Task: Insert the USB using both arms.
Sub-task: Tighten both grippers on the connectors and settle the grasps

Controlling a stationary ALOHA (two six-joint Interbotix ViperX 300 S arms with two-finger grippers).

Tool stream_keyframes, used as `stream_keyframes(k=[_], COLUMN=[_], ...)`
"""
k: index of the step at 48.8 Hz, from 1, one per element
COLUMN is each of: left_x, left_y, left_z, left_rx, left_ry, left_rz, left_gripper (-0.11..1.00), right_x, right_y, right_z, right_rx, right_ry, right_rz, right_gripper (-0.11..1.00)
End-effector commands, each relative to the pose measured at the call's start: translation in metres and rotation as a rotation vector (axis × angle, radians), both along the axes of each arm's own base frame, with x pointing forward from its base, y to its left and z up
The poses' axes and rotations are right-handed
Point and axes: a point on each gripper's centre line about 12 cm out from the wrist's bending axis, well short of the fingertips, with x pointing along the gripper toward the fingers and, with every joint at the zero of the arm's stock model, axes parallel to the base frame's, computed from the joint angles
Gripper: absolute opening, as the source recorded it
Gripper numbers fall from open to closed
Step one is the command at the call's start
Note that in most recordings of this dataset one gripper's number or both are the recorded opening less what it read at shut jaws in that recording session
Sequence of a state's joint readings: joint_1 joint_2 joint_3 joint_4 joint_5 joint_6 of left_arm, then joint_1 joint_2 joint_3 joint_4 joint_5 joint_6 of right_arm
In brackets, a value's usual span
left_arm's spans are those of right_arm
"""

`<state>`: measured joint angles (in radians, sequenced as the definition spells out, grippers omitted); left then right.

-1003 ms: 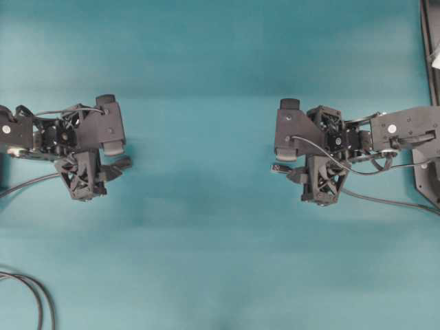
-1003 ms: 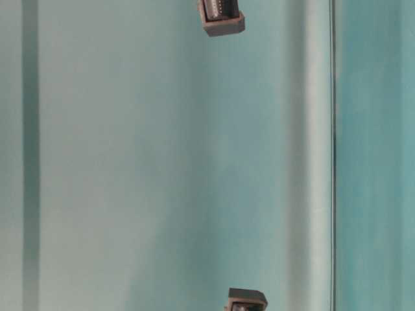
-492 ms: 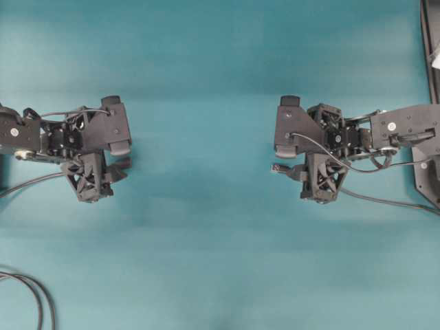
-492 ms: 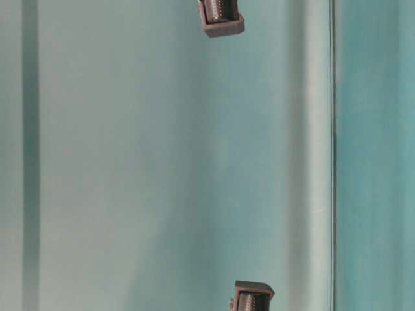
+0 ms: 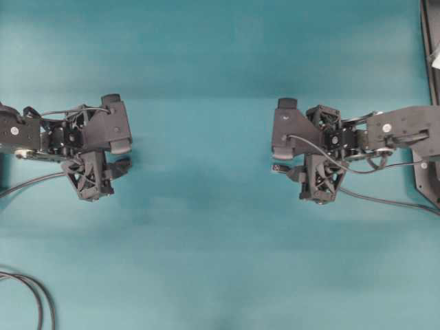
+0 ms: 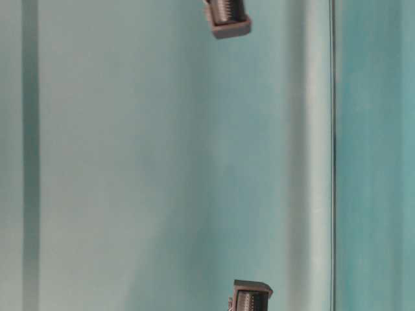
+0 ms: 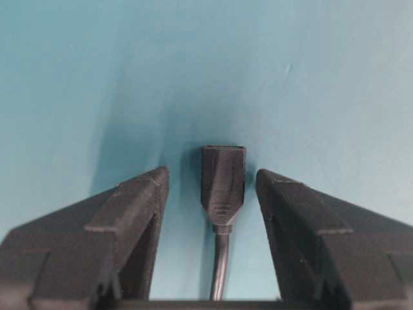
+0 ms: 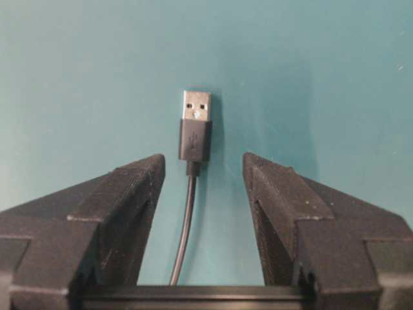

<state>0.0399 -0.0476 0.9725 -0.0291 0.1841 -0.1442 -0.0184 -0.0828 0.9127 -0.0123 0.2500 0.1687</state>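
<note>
The thin cable [image 8: 189, 201] behind the USB's dark body [image 8: 195, 140] is between my right gripper's fingers, so my right gripper should move forward and close on that body before it lifts.
The USB [image 8: 195, 126], a silver-tipped plug with a short dark body, lies flat on the teal table. Its thin cable [image 8: 187, 219] runs back between the fingers of my right gripper [image 8: 203, 158], which is open and touches neither plug nor cable. From overhead the USB [image 5: 277, 167] pokes out to the left of the right gripper [image 5: 302, 170]. The all-dark socket end [image 7: 222, 177] of the other cable lies between the fingers of my left gripper [image 7: 210, 173], with a gap on each side. Overhead, this socket [image 5: 122, 165] sits just right of the left gripper [image 5: 103, 167].
A dark cable loop [image 5: 34, 295] lies at the table's bottom left. Dark equipment [image 5: 430, 69] lines the right edge. Grey cables trail away toward the left edge [image 5: 27, 182] and toward the right edge [image 5: 392, 201]. The two grippers stand far apart across the bare teal table top [image 5: 206, 206].
The left gripper's fingers have drawn closer together around the socket end, and the arm has shifted slightly right. The right arm has edged a little to the left.
</note>
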Motion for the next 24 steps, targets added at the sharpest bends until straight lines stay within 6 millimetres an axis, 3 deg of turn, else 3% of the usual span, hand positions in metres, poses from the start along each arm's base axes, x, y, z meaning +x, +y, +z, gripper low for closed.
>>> stream_keyframes(k=[1,24], left_x=[0.004,0.004], left_y=[-0.012,-0.016], left_z=[-0.001,-0.001], left_rx=[-0.008,-0.007], left_ry=[-0.003,-0.003], left_rz=[-0.027,-0.046], left_gripper=[0.53,0.53], right_x=[0.011,0.017], right_y=[0.002,0.003], right_z=[0.004,-0.011], right_rx=[0.000,0.000], right_ry=[-0.026,0.018], right_rz=[0.005,0.009], right_gripper=[0.55,0.54])
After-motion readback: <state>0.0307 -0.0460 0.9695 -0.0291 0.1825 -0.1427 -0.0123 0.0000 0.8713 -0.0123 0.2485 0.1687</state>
